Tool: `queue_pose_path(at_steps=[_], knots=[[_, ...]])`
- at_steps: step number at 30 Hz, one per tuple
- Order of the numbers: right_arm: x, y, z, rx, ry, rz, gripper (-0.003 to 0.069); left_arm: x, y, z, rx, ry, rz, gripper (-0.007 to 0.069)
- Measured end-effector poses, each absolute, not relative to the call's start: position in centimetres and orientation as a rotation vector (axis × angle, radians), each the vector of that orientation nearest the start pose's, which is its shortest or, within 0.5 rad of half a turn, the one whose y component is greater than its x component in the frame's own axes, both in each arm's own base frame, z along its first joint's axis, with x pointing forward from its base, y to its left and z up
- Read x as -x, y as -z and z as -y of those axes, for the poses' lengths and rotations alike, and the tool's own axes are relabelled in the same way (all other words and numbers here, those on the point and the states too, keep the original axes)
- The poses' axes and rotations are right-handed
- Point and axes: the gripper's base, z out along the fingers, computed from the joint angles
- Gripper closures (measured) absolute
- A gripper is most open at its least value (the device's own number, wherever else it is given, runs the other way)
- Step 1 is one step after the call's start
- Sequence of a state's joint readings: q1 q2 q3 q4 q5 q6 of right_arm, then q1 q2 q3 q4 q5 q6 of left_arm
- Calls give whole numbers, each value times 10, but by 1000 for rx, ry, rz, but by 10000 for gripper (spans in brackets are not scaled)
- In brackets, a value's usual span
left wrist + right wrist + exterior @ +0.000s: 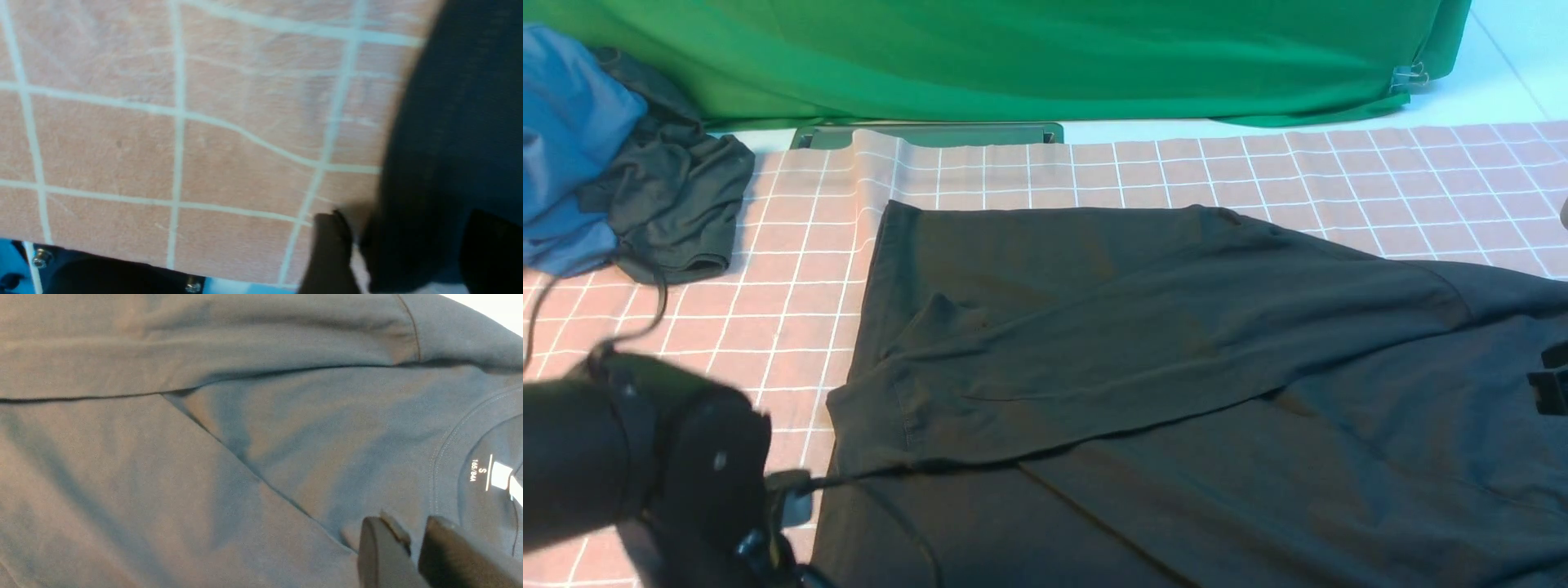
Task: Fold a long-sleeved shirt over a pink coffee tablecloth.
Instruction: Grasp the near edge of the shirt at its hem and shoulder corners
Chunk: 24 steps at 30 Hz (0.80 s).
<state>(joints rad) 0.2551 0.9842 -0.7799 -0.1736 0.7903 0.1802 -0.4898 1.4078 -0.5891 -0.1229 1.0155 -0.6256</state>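
Note:
The shirt's near half (pixel 1072 534) should lie flat and cover the folded sleeve (pixel 1111 358) when I fold it over, because the sleeve already lies tucked in across the shirt's body.
The black long-sleeved shirt (pixel 1258 457) lies spread on the pink coffee tablecloth (pixel 792 269), with one sleeve (pixel 1135 327) folded across its body. My left arm (pixel 645 457) is low at the near left, beside the shirt's edge. In the left wrist view my left gripper (pixel 408 245) is open, its fingers wide apart over the edge of the shirt (pixel 457 122) where it meets the tablecloth (pixel 122 143). My right gripper (pixel 412 531) stands above the shirt (pixel 204 477) near the collar and white neck label (pixel 500 475). Its jaws are narrow, with nothing in the gap. Only its tip (pixel 1552 384) shows at the front view's right edge.
A blue garment (pixel 564 139) and a smaller dark grey-green garment (pixel 678 204) are piled at the far left. A bright green cloth (pixel 1013 57) hangs along the back. A thin black cable (pixel 890 490) runs from my left arm over the shirt's near edge.

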Motion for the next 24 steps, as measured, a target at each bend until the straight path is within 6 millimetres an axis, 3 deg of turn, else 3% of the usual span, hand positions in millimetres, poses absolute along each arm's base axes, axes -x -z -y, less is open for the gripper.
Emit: queue_pose_path(at_steps=[5,9,13,14,16,19,24], knots=[[-181,-301,-36,193,16,-2451,473,-149,-160,90,378,-9,-3301,81],[-181,-302,-36,192,14,-2449,470,-151,-159,91,365,16,-3277,99],[-179,-300,-35,199,22,-2471,465,-151,-157,90,353,27,-3265,321],[-177,-299,-35,206,26,-2496,464,-152,-157,91,345,31,-3263,437],[-173,-295,-35,229,26,-2563,467,-152,-157,91,311,35,-3264,545],[-169,-283,-40,345,-9,-2713,497,-154,-159,91,253,39,-3267,596],[-169,-262,-50,431,-123,-2949,525,-159,-180,91,206,10,-3240,596]])
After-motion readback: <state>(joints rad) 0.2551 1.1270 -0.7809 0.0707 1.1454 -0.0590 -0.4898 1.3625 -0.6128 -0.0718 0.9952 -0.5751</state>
